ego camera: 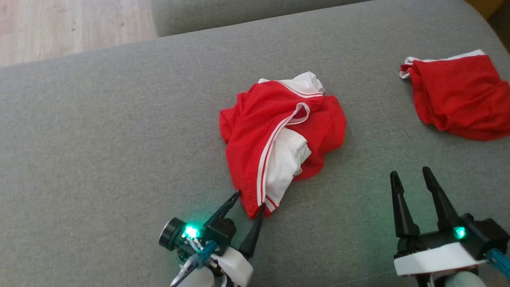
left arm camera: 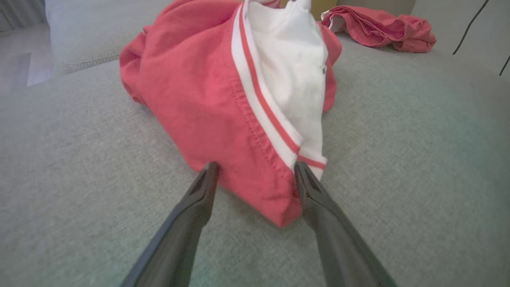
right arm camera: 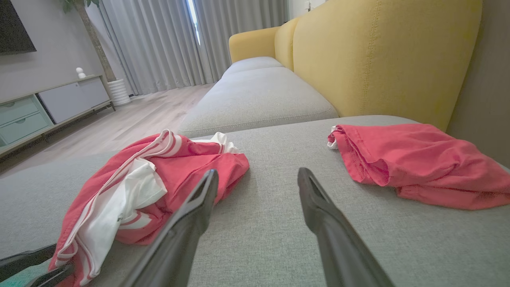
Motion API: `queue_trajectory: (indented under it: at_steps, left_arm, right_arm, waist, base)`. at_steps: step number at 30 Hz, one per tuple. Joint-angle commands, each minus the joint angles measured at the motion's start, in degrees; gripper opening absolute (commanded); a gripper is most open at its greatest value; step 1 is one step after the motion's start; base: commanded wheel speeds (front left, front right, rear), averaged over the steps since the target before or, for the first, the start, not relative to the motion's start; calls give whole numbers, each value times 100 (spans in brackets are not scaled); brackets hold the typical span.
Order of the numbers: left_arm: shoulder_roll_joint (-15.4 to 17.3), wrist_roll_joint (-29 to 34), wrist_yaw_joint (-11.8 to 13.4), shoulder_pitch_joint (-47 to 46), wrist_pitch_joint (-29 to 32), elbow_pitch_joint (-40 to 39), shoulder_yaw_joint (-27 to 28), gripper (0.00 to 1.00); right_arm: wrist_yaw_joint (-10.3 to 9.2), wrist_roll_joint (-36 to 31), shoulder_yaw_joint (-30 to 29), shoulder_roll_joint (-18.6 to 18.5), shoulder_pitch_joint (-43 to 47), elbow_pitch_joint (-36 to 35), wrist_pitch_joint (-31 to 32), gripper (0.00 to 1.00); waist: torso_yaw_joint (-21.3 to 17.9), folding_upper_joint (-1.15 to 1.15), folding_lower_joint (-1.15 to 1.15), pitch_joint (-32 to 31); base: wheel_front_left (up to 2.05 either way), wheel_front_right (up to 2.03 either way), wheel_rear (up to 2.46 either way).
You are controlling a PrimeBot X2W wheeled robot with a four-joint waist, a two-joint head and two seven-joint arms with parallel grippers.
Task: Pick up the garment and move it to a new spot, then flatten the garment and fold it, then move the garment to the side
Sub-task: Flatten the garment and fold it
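I expect the bunched white end (ego camera: pixel 306 83) to spread into a wide, flat sleeve when I pull its tip, because white cloth continues past the striped trim (ego camera: pixel 300 94).
A crumpled red garment (ego camera: pixel 279 135) with white lining and white-striped trim lies in the middle of the grey sofa cushion (ego camera: pixel 99 139). My left gripper (ego camera: pixel 250 199) is open, its two fingers straddling the garment's near corner. In the left wrist view the red hem (left arm camera: pixel 207 91) sits between the tips of that gripper (left arm camera: pixel 256 164), which are not closed on it. My right gripper (ego camera: pixel 410 171) is open over bare cushion at the lower right, apart from the garment (right arm camera: pixel 179 167). Nothing lies between the fingers of the right gripper (right arm camera: pixel 258 170).
A second red garment (ego camera: pixel 458 95) lies bunched at the cushion's far right, also seen as a red heap (right arm camera: pixel 418 159) beside the yellow backrest (right arm camera: pixel 378 52). Another grey cushion (right arm camera: pixel 255 99) adjoins beyond. Wooden floor (ego camera: pixel 59 24) lies past the far left edge.
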Motion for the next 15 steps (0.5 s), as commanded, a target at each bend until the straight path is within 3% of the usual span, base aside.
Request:
queue_trajectory:
  at_steps: [1,2,3,8,11,12,15]
  left_arm:
    - [-16,-50,42,-225,-55,-86,94,100]
    - [-16,-90,51,-277,-55,-87,78,58]
    - [-16,-127,47,-314,-55,-100,61,0]
    - [-16,-367,-226,-402,-55,-824,112,0]
    - [-16,-507,-538,-518,-55,-1399,163,0]
    - [-16,-609,-726,-744,-55,-1696,174,0]
    - [-16,-754,-926,-1385,-55,-1863,150,0]
  right_arm:
    - [-5,19,119,-86,-191,-215,-22,100]
    - [-5,23,122,-94,-203,-217,-22,100]
    - [-5,24,125,-97,-211,-218,-22,100]
    - [-5,27,162,-84,-201,-164,-22,100]
    - [-5,20,232,-57,-194,-130,-22,100]
    - [-5,12,289,-34,-198,-116,-22,100]
    - [-5,1,371,2,-202,-99,-22,100]
  waist:
    - [-48,0,-1,22]
    - [-73,0,-1,19]
    - [-97,0,-1,10]
    - [-235,0,-1,-157]
    - [-379,0,-1,-314]
    - [-482,0,-1,-397]
    - [-624,0,-1,-495]
  base:
    - [0,0,0]
    - [0,0,0]
    - [0,0,0]
    - [0,0,0]
    - [0,0,0]
    - [0,0,0]
    - [0,0,0]
